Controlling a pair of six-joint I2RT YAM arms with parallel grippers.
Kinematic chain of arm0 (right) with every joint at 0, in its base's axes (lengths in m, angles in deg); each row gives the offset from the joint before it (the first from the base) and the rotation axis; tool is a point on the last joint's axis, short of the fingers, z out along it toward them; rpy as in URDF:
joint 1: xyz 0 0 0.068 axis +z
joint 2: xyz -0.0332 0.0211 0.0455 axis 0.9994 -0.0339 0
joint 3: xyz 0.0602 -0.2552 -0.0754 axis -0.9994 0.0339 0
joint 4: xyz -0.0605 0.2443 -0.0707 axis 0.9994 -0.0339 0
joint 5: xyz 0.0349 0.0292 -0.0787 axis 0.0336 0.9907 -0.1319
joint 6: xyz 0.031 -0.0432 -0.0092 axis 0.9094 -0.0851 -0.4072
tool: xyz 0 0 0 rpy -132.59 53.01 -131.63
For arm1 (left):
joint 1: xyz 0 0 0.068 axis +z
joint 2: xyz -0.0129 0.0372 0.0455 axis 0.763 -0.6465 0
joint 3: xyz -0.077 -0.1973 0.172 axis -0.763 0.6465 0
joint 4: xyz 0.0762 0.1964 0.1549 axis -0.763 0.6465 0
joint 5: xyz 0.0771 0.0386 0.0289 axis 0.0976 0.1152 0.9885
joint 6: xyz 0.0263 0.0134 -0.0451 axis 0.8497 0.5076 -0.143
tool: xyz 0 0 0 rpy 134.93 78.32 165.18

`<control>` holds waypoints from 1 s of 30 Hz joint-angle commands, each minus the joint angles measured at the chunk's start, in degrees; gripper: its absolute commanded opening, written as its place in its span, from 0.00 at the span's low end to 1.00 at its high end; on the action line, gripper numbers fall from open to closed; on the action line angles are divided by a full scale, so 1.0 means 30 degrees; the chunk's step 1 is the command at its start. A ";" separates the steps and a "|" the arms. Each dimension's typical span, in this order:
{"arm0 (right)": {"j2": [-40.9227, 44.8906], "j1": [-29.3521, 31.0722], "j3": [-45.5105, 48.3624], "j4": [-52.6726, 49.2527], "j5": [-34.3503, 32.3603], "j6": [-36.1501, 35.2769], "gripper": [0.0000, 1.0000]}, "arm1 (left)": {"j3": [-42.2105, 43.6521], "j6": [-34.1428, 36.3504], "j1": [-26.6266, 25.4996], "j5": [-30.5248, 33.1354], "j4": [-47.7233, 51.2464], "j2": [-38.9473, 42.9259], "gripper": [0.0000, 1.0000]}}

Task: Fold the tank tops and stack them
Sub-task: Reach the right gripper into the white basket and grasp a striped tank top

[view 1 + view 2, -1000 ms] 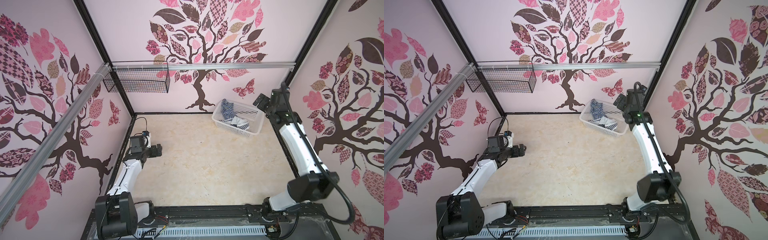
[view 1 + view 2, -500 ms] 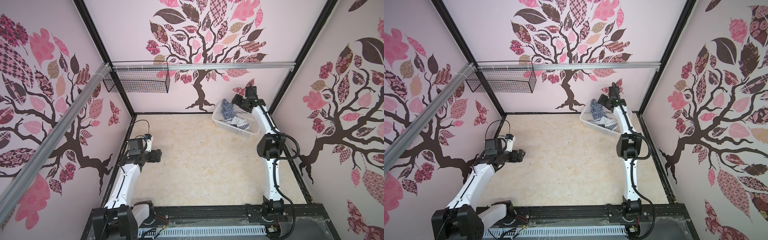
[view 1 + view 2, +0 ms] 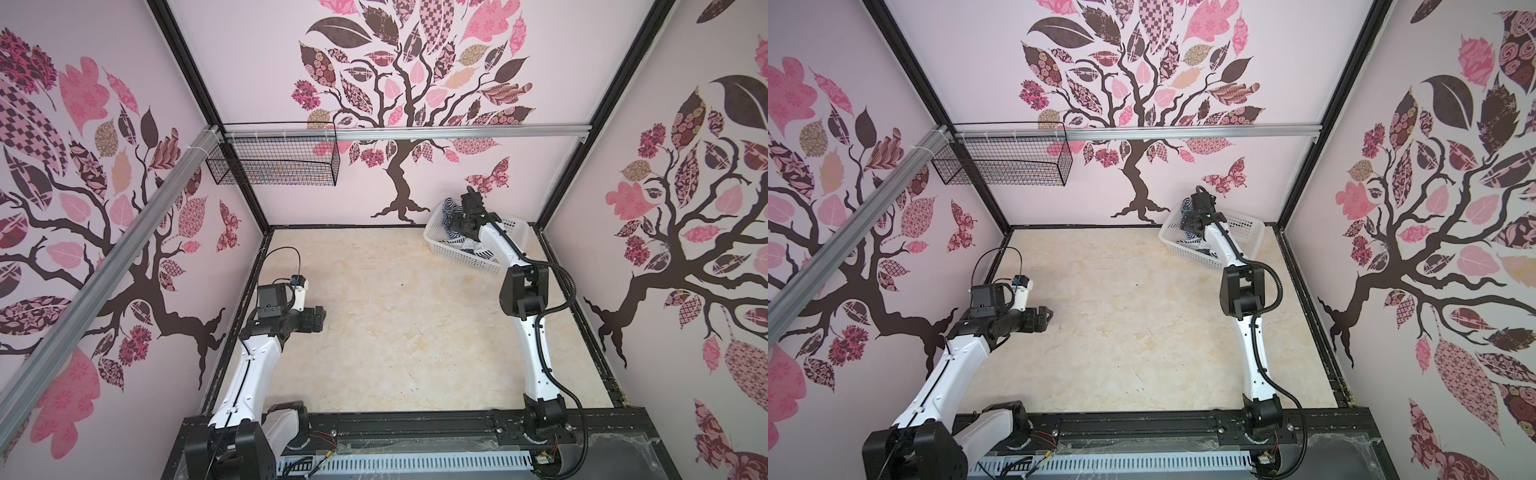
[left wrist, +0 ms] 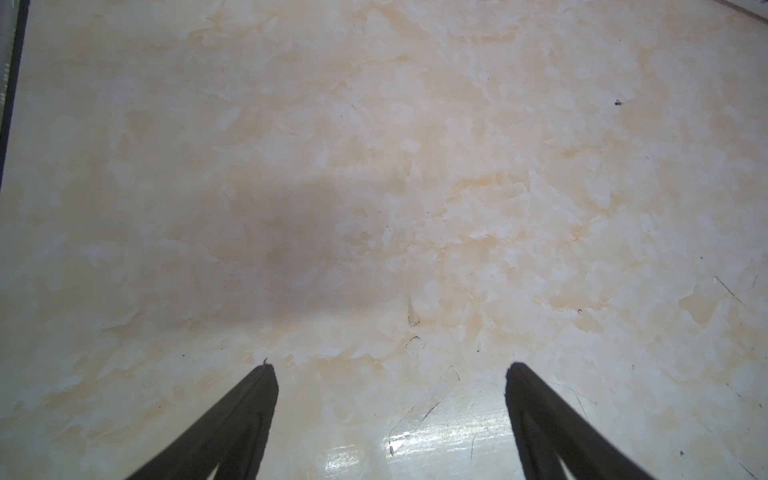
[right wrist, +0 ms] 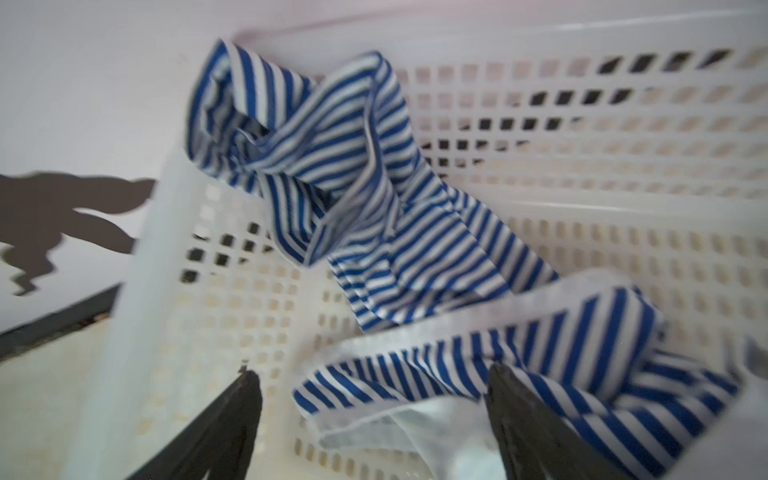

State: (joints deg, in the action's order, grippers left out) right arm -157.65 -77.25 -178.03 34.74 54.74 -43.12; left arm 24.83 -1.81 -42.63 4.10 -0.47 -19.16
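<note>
The draped stripes (image 5: 432, 252) go under the white edge, so the whole tank top (image 5: 552, 348) will come along and leave the basket empty when I lift it.
Two blue-and-white striped tank tops lie crumpled in a white perforated basket (image 3: 469, 259) (image 3: 1246, 224) at the back right. In the right wrist view the finer-striped top (image 5: 353, 166) drapes over the basket's corner. The rest of the same top (image 5: 519, 357) lies lower, its white-edged hem between my right fingertips. The right gripper (image 5: 372, 371) (image 3: 459, 220) (image 3: 1187, 222) hangs open inside the basket (image 5: 623, 166), gripping nothing. In both top views only a striped bunch (image 3: 451, 208) (image 3: 1187, 205) shows. My left gripper (image 3: 320, 319) (image 3: 1047, 316) (image 4: 391, 366) stands open above the bare table (image 4: 374, 166) at the left.
A black wire basket (image 3: 274, 164) hangs from the aluminium rail at the back left. Patterned walls close in three sides. A black frame rail (image 3: 415, 419) runs along the front edge, carrying both arm bases.
The right arm swung in from the right wall and reached down into the basket over the tops. The left arm shifted slightly toward the front.
</note>
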 commanded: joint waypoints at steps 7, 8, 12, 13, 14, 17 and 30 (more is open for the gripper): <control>0.4398 -0.0204 0.4975 -0.0665 -0.2988 -0.1092 0.91 | 0.0241 0.0186 -0.0006 -0.0842 -0.0347 0.0338 0.90; 0.4775 -0.0190 0.5530 -0.0384 -0.3022 -0.1133 0.91 | 0.0217 0.0099 -0.0020 -0.0879 -0.0378 0.0363 0.90; 0.5004 -0.0254 0.5842 -0.0728 -0.3800 -0.1339 0.92 | 0.0219 -0.0070 -0.0020 -0.0941 -0.0410 0.0495 0.90; 0.4755 -0.0384 0.5584 -0.0957 -0.3713 -0.1342 0.92 | 0.0237 -0.0084 -0.0020 -0.0930 -0.0443 0.0564 0.90; 0.4377 -0.0560 0.5242 -0.1237 -0.3510 -0.1342 0.92 | 0.0259 -0.0090 -0.0017 -0.0890 -0.0459 0.0627 0.90; 0.2909 -0.1005 0.3592 -0.2221 -0.3014 -0.1353 0.93 | 0.0287 -0.0095 -0.0019 -0.0784 -0.0395 0.0776 0.90; 0.0504 -0.1160 0.1123 -0.3653 -0.1300 -0.1254 0.90 | 0.0393 -0.0210 0.0007 -0.0388 -0.0408 0.1304 0.90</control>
State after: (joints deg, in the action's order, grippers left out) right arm -154.66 -80.83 -173.48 26.70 49.54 -47.03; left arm 25.26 -2.16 -42.63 2.97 -0.64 -16.26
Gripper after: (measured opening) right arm 0.899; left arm 0.898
